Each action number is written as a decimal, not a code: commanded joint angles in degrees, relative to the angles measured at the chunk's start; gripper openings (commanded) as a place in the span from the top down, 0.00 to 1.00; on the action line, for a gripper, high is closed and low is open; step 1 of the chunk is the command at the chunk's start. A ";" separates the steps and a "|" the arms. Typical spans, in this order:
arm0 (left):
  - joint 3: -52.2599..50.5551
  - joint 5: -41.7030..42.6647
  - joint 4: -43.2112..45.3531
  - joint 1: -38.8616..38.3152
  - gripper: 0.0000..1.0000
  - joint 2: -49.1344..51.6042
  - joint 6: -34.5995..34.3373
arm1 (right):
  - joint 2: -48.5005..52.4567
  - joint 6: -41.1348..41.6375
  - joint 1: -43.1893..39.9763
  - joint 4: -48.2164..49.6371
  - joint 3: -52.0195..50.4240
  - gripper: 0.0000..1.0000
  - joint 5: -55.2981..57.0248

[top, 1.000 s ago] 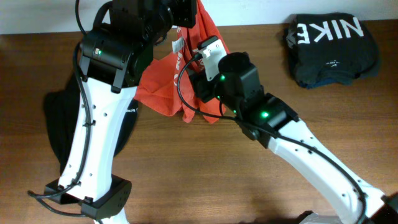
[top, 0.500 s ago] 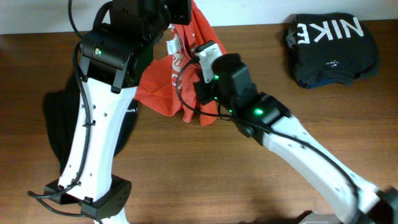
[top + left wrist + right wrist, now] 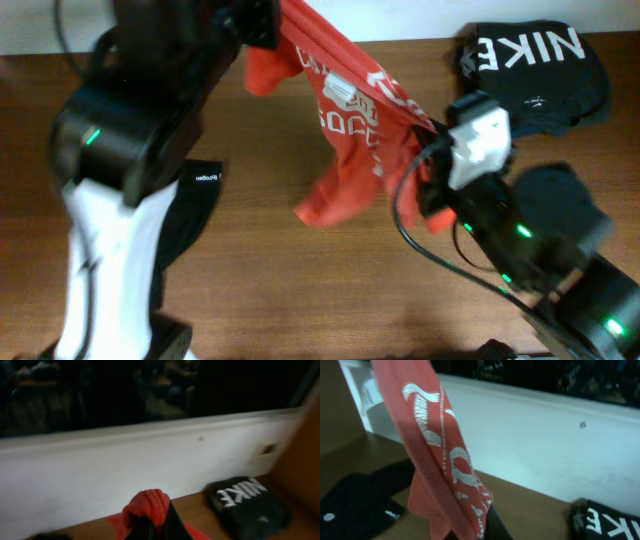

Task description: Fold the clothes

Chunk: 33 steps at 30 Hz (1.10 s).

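The red shirt hangs bunched and slanted from my grippers, its lower part drooping (image 3: pixel 345 180), so I should lay it down and take a loose edge with my left gripper.
A red shirt (image 3: pixel 350 120) with white lettering hangs in the air, stretched between both grippers, its lower part drooping toward the table. My left gripper (image 3: pixel 263 24) holds its upper left end high at the back; in the left wrist view a red wad (image 3: pixel 147 506) sits pinched in the left gripper (image 3: pixel 155 529). My right gripper (image 3: pixel 428 145) is shut on the shirt's other end at centre right; in the right wrist view the printed cloth (image 3: pixel 437 455) runs up from the right gripper (image 3: pixel 476 529).
A folded black NIKE shirt (image 3: pixel 535 75) lies at the back right, also seen as the dark NIKE bundle (image 3: pixel 247 504) from the left wrist. Another black garment (image 3: pixel 190 205) lies at the left under the left arm. A white wall (image 3: pixel 545 455) borders the table's far edge.
The right gripper has shut on the red shirt and pulled away to the right. Both arms rose, lifting the shirt off the table and spreading it between them.
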 commanded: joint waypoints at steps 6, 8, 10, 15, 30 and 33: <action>1.68 -2.51 -8.63 3.10 0.99 -18.05 3.26 | -10.21 0.61 -0.26 -12.92 9.84 0.96 4.39; 1.68 -0.74 -11.26 3.10 0.99 -18.67 3.26 | -10.05 0.81 -0.26 -13.99 10.14 0.96 4.42; 1.57 -0.50 -13.64 3.10 0.99 -17.97 3.26 | -9.31 0.81 -0.26 -15.10 10.12 0.96 4.42; 1.09 -0.87 -13.94 3.13 0.99 -11.50 3.28 | -3.82 -1.29 -0.26 -15.91 10.12 0.96 4.87; 1.09 -22.45 26.40 3.26 1.00 6.29 17.16 | 24.41 -21.55 -16.13 29.07 14.51 0.96 -0.11; 1.09 -22.40 23.26 3.41 0.99 6.29 17.07 | 25.03 -21.53 -20.37 27.30 15.89 0.95 -6.73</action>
